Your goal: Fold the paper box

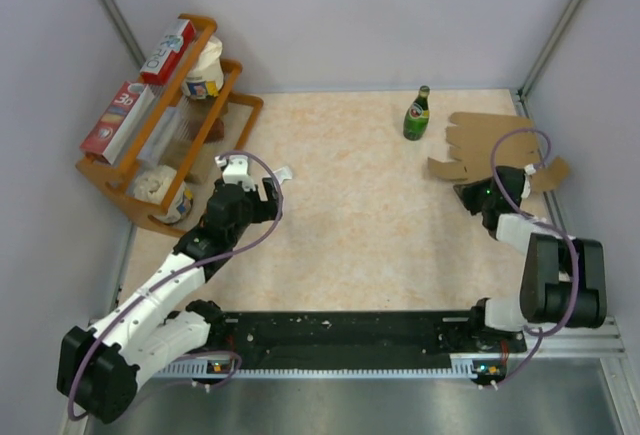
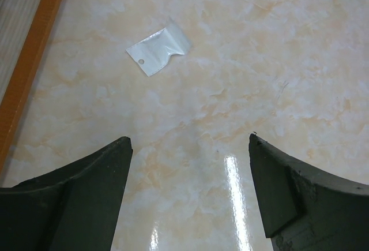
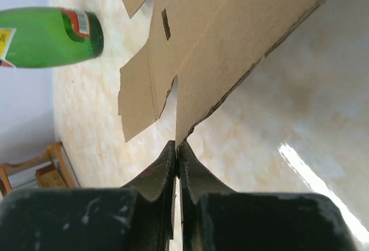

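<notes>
My right gripper is pinching the paper box's near edge [image 3: 184, 131], and the middle tabletop [image 1: 372, 200] is clear. I should keep pulling until the paper box lies there.
The paper box [image 1: 492, 145] is a flat brown cardboard cut-out with flaps, lying at the far right of the table; in the right wrist view the paper box [image 3: 230, 43] shows its broad flat face, tilted. My right gripper [image 1: 468, 195] [image 3: 177, 145] is shut on a corner of its near edge, the cardboard pinched between both fingers. My left gripper [image 1: 272, 187] [image 2: 190, 141] hovers open over bare tabletop on the left side, nothing between its fingers.
A green bottle [image 1: 416, 115] [image 3: 46, 36] stands just left of the cardboard. A wooden rack [image 1: 160, 145] with cartons and tubs fills the far left. A small clear plastic bag [image 2: 158, 49] [image 1: 283, 172] lies ahead of the left gripper. Grey walls close in both sides.
</notes>
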### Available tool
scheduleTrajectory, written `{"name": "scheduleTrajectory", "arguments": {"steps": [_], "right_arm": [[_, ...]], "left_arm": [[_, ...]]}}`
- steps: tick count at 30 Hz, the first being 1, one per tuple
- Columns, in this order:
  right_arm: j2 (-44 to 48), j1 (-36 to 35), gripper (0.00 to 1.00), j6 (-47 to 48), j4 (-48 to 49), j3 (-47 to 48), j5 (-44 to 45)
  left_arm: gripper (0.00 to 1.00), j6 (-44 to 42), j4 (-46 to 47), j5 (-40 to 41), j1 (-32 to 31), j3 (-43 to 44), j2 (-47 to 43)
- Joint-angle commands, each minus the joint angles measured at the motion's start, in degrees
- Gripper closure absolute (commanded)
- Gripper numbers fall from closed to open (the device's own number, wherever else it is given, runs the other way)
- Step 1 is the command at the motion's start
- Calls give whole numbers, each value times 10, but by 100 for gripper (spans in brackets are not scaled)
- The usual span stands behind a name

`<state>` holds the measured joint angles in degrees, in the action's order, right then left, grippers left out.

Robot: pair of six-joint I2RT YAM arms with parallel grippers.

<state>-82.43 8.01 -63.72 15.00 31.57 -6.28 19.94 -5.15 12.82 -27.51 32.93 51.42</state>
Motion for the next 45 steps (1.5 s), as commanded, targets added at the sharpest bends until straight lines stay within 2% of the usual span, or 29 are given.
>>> {"name": "scheduleTrajectory", "arguments": {"steps": [1,8,16,25,30,32,35,37,45], "right_arm": [[89,2,100,54,-80,-28,-7],[242,-28,100,122,-244,-53,-37],[353,-171,100,154,-373,-55,-58],[349,-323,100,209,-409,-38,-90],[294,-410,100,291,-405,7,-108],[261,-424,100,333,-402,23,-155],[229,-443,100,372,-408,50,-170],[222,-446,100,384,-419,62,-154],[231,-442,99,385,-494,83,13]], "left_arm": [[14,9,0,-10,-4,3,-17],[14,11,-6,-21,-4,9,-18],[15,11,-6,-46,-5,25,-5],[15,7,-15,-53,-7,32,-12],[15,5,-21,-55,-7,38,-18],[15,4,-22,-59,-6,39,-18],[15,4,-26,-62,-7,42,-20],[15,2,-28,-64,-6,42,-21],[16,-3,-30,-68,-7,34,-18]]}}
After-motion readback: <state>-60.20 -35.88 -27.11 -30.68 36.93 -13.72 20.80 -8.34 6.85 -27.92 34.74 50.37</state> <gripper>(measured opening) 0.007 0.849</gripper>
